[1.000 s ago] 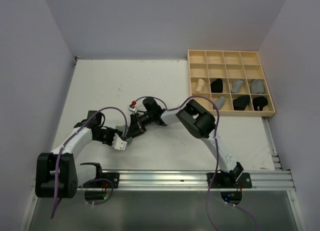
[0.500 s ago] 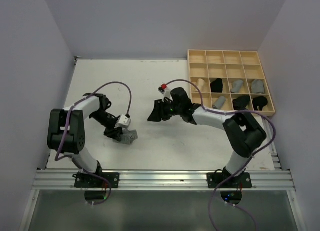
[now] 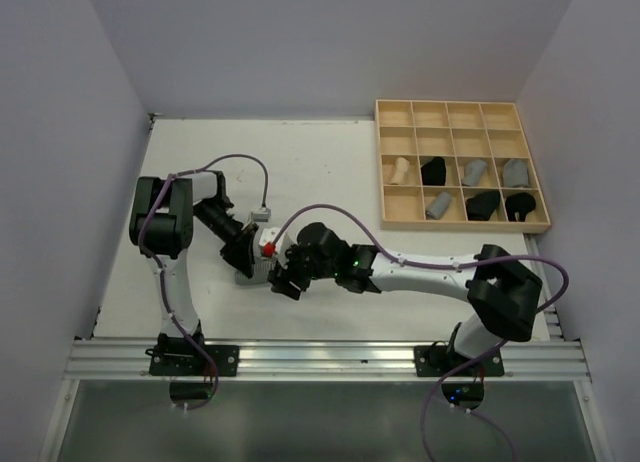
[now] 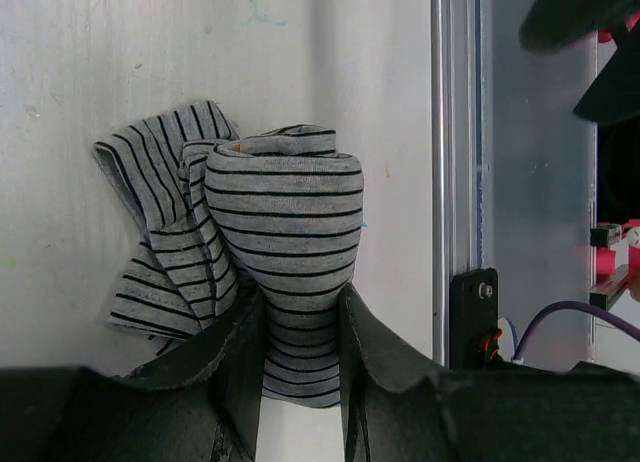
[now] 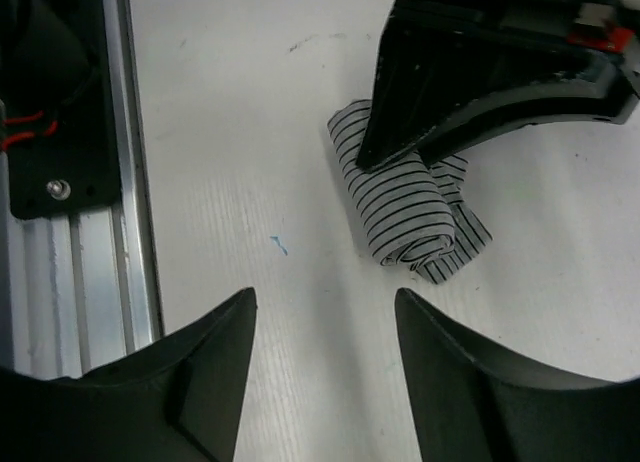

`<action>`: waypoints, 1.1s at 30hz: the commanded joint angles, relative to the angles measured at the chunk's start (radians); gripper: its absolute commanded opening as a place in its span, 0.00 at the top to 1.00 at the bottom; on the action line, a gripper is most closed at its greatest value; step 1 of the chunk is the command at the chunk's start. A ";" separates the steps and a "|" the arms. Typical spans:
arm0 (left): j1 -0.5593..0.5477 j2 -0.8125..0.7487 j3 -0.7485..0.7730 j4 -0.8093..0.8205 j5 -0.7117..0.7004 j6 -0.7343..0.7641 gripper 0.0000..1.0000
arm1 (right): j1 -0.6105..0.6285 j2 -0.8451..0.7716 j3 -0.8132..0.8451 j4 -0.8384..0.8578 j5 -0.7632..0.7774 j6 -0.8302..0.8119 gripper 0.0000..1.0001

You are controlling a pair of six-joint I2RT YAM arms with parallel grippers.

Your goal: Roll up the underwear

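Note:
The underwear's loose flap (image 4: 163, 222) is poking out next to the roll, so my right gripper should hold the roll's far end (image 4: 287, 170) while my left gripper lets go and takes hold again.
A grey underwear with thin black stripes (image 4: 285, 212) lies on the white table, partly rolled into a thick tube with a loose flap to its left. My left gripper (image 4: 300, 304) is shut on the near end of the roll. In the top view the left gripper (image 3: 243, 254) sits over the left part of the table with the underwear (image 3: 254, 270) under it. My right gripper (image 3: 284, 283) hangs just beside it, open with nothing between its fingers. From the right wrist, the right gripper (image 5: 325, 300) stands short of the underwear (image 5: 400, 207), with the left gripper (image 5: 480, 72) above the roll.
A pale wooden grid tray (image 3: 462, 225) stands at the back right; its two nearer rows hold several rolled garments, tan (image 3: 400, 170), black (image 3: 433, 169) and grey (image 3: 474, 170). A metal rail (image 3: 330, 357) runs along the near table edge, close to both grippers.
My right gripper has swung from the middle of the table to the left, back beside the underwear, and its jaws have opened wider. The left arm has shifted its pose and still grips the striped underwear.

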 commanded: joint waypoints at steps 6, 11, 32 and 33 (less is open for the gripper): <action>-0.011 0.071 0.000 0.152 -0.058 0.032 0.77 | 0.153 0.162 0.134 -0.001 0.212 -0.370 0.36; -0.020 0.082 -0.020 0.154 -0.058 0.052 0.76 | 0.214 0.215 0.152 0.009 0.264 -0.465 0.36; -0.048 0.061 -0.018 0.181 -0.095 0.023 0.69 | 0.105 0.280 0.165 0.055 0.200 -0.446 0.35; -0.048 0.061 -0.018 0.181 -0.097 0.022 0.69 | 0.093 0.284 0.166 0.064 0.184 -0.436 0.35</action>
